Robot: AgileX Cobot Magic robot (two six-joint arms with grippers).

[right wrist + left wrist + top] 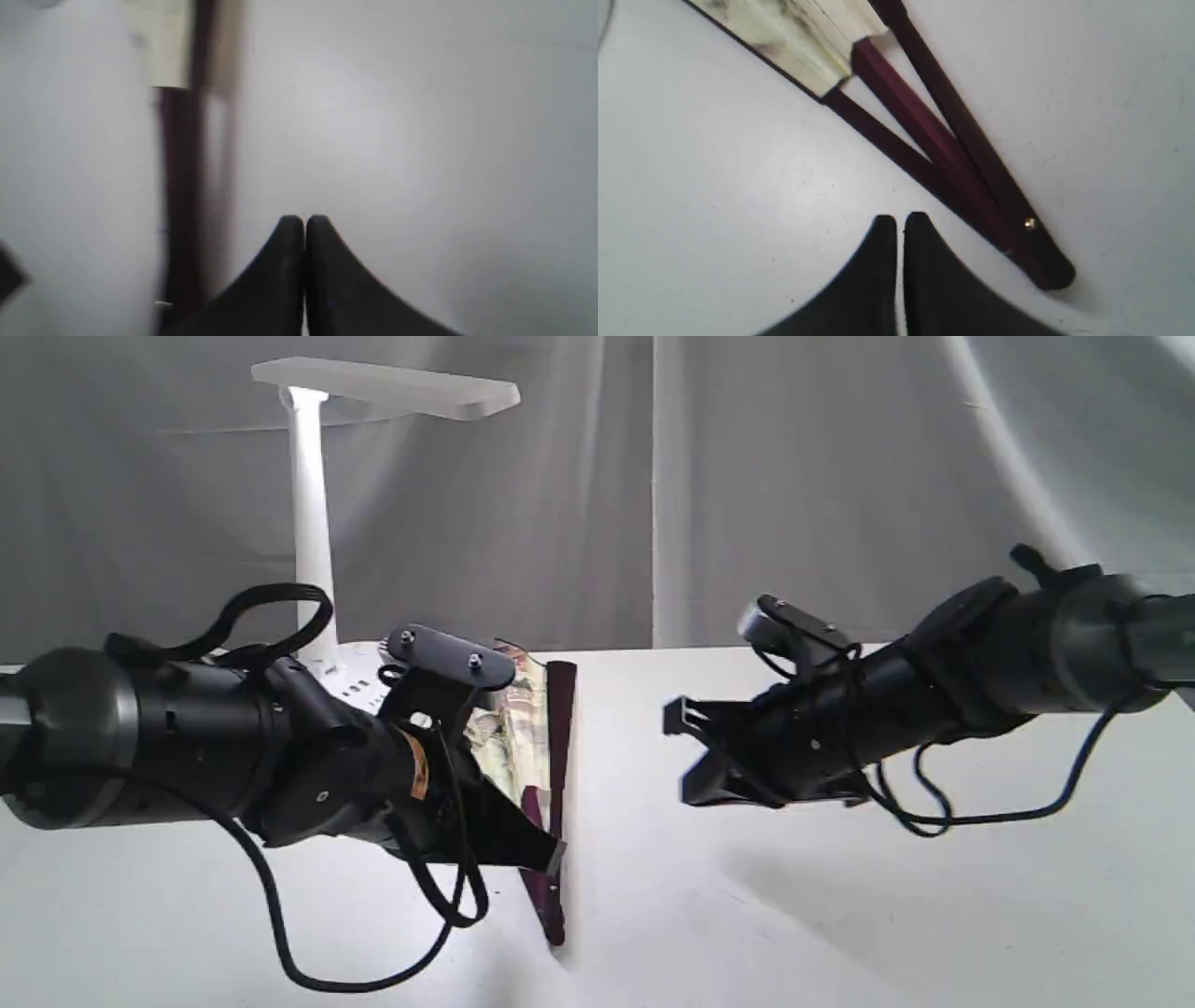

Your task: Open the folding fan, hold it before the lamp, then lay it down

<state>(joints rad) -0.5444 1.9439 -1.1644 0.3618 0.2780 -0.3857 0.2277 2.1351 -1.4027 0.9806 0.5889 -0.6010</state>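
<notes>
Next, I back my right gripper off, turn it and bring it with open fingers toward the outer rib's far end (562,671), because it is closed and points beside the fan's lower ribs (555,816).
The folding fan (559,737) lies on the white table, partly open, its maroon ribs (924,140) spread in a narrow V and the cream painted leaf (803,37) fanned toward the lamp. The brass pivot (1029,224) points toward the table's front. My left gripper (901,224) is shut and empty, hovering just beside the ribs near the pivot; its tip (553,855) shows in the exterior view. My right gripper (303,224) is shut and empty too, to the right of the fan (182,186), apart from it. The white lamp (311,541) stands at the back left.
The lamp's round base (350,665) with sockets sits to the left of the fan's leaf. A grey curtain (840,476) closes off the back. Black cables (934,821) hang under both arms. Bare white table (840,915) stretches at the right front.
</notes>
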